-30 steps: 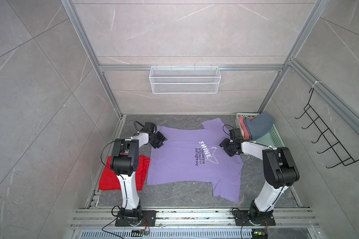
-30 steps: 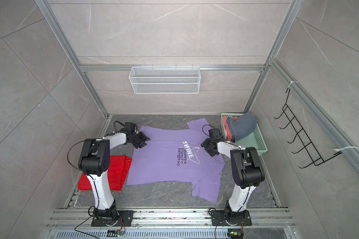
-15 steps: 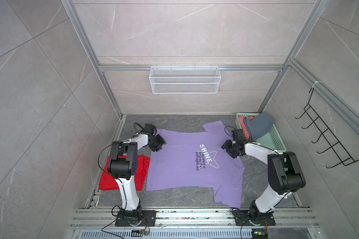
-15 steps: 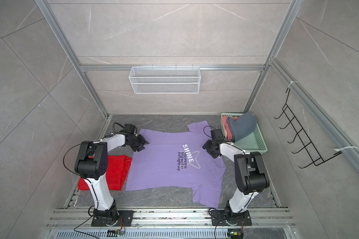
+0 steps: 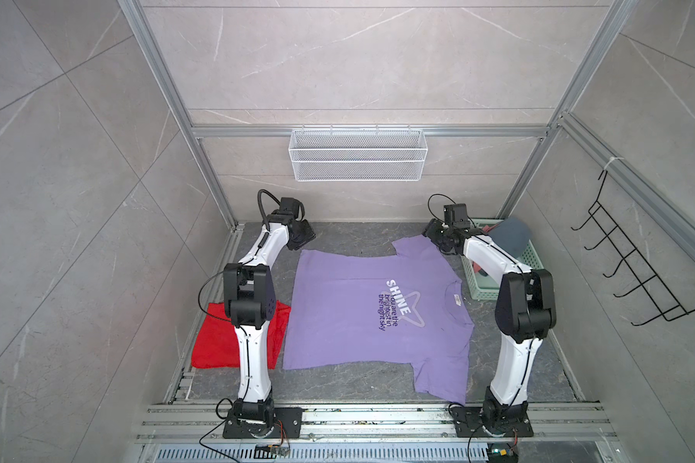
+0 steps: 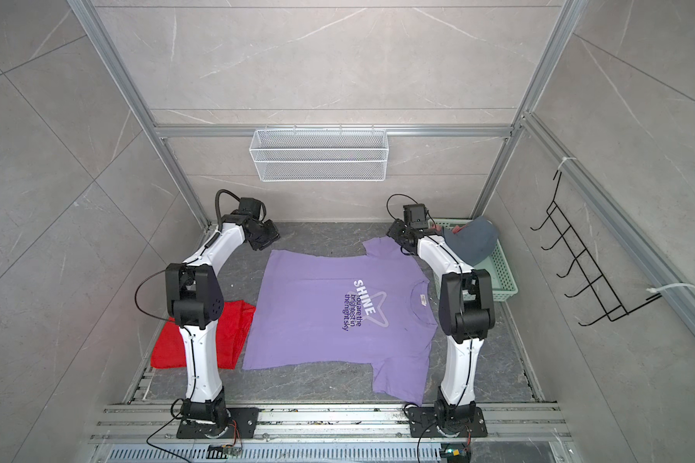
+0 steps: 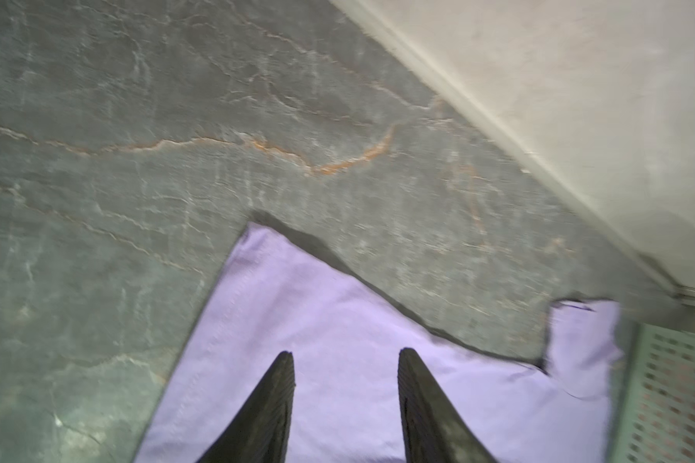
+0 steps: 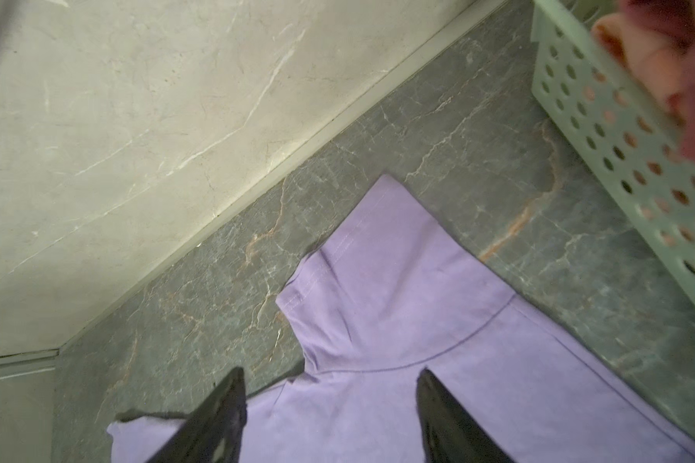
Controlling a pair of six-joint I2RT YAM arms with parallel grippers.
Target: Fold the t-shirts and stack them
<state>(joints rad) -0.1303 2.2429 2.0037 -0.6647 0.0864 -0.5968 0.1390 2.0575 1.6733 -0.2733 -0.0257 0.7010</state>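
Note:
The lilac-purple t-shirt's far side [image 5: 347, 267] will cover the print's first letters when I fold it over, because the print [image 5: 392, 285] starts close to the t-shirt's far edge.
A lilac-purple t-shirt [image 5: 358, 312] [image 6: 330, 312] printed "SHINE" lies spread flat on the dark floor, collar toward the right. My left gripper [image 5: 302, 240] [image 6: 267, 240] hovers open over its far left hem corner [image 7: 338, 320], fingers apart with nothing between them [image 7: 346, 352]. My right gripper [image 5: 432, 236] [image 6: 396, 236] stands open above the far sleeve [image 8: 398, 300], also empty [image 8: 330, 371]. A red t-shirt [image 5: 213, 344] [image 6: 235, 332] lies folded at the left, partly behind the left arm. Slate-blue [image 5: 510, 234] [image 6: 472, 240] and salmon-pink [image 8: 638, 60] shirts sit in the basket.
The mint-green lattice basket [image 5: 534, 256] [image 6: 502, 276] [image 8: 618, 132] [image 7: 675, 393] stands at the far right, close to the right arm. A white wire basket [image 5: 358, 160] hangs on the back wall. A black hook rack [image 5: 638, 272] is on the right wall. Metal rails [image 5: 358, 417] run along the front.
Both grippers have lifted off the purple shirt and drawn back toward the rear wall. The shirt now lies flatter, and its near sleeve has moved a little toward the front.

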